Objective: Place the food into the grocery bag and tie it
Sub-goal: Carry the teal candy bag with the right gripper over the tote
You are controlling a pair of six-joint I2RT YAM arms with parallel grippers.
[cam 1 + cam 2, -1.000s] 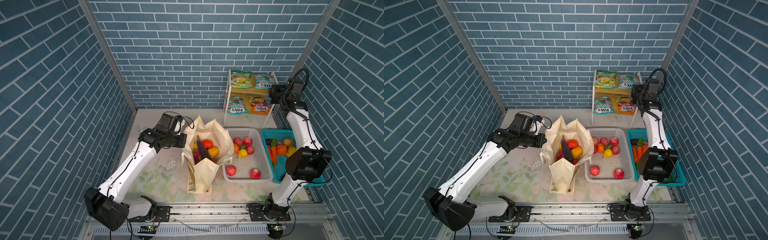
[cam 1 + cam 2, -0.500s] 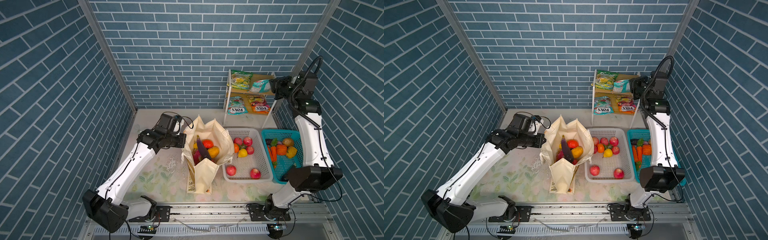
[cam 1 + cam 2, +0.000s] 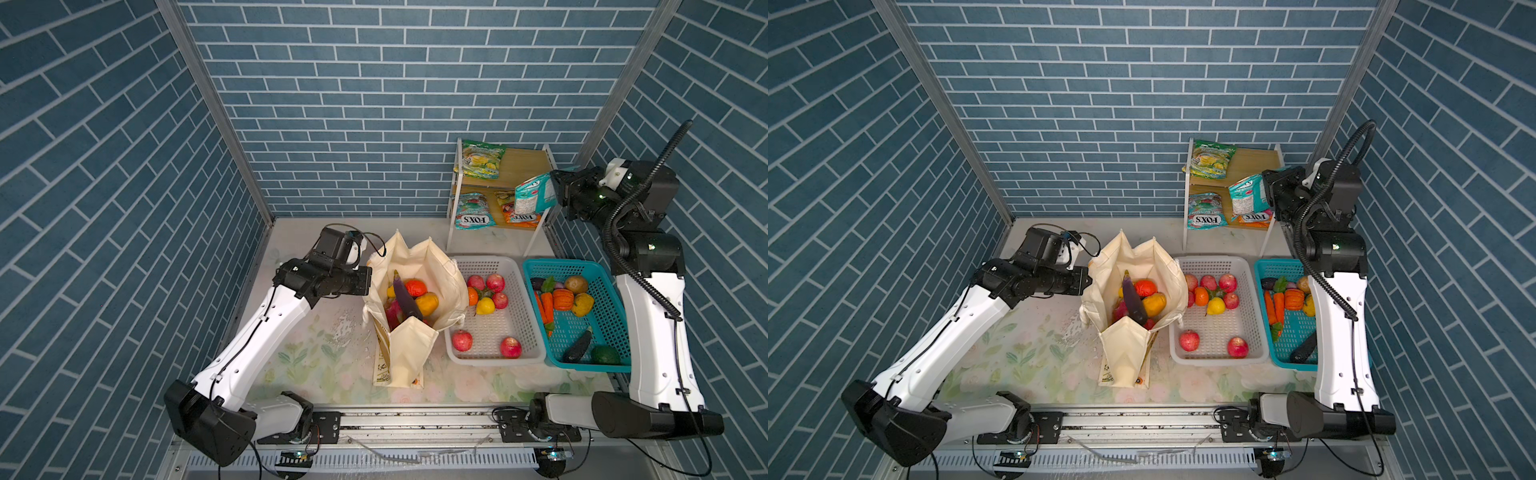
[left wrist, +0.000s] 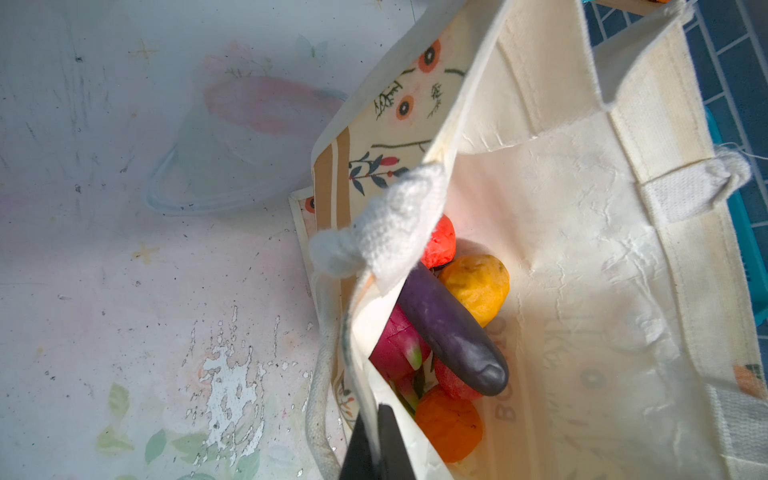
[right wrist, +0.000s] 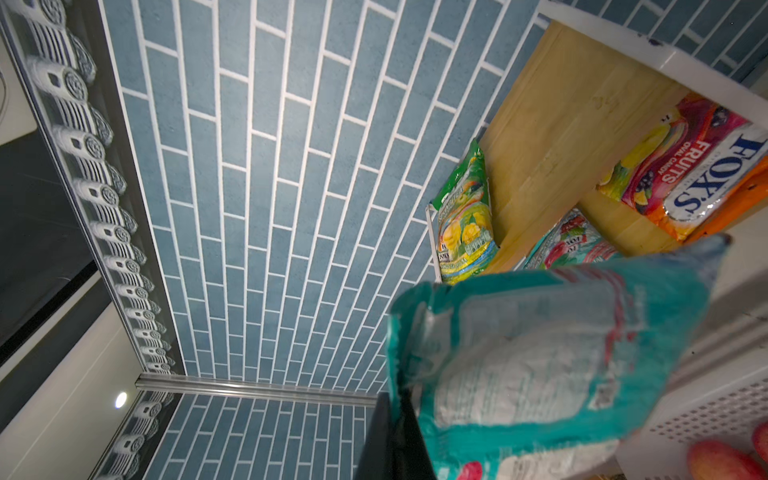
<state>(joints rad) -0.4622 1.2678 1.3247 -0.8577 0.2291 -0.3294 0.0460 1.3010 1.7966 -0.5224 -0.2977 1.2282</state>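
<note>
My right gripper has the teal packet hanging by its edge and the grocery bag's opening [image 3: 419, 276] is wide, so it should keep going to the bag and release [image 3: 389, 289] beside the eggplant.
The grocery bag [image 3: 409, 345] [image 3: 1125, 345] [image 4: 582, 249] stands open on the floral mat. Inside it lie food items: a purple eggplant [image 4: 449, 332], a yellow fruit [image 4: 478, 286], an orange [image 4: 449, 424] and a pink dragon fruit [image 4: 395, 345]. My left gripper [image 3: 370, 276] [image 3: 1088, 282] [image 4: 376, 440] is shut on the bag's left rim, holding the mouth open. My right gripper [image 3: 555, 189] [image 3: 1268, 191] [image 5: 397, 415] is shut on the edge of a teal FOX'S packet [image 3: 534, 193] [image 3: 1246, 197] [image 5: 540, 365], which hangs in the air beside the shelf's right post.
The wooden shelf [image 3: 521, 166] at the back holds a green packet [image 3: 482, 160] above and two more packets [image 3: 471, 212] below. A white basket [image 3: 494, 359] with apples stands right of the bag. A teal basket [image 3: 611, 328] of vegetables sits further right.
My right gripper has lifted the teal packet off the top shelf and drawn it out to the front. The left arm and the bag have stayed put.
</note>
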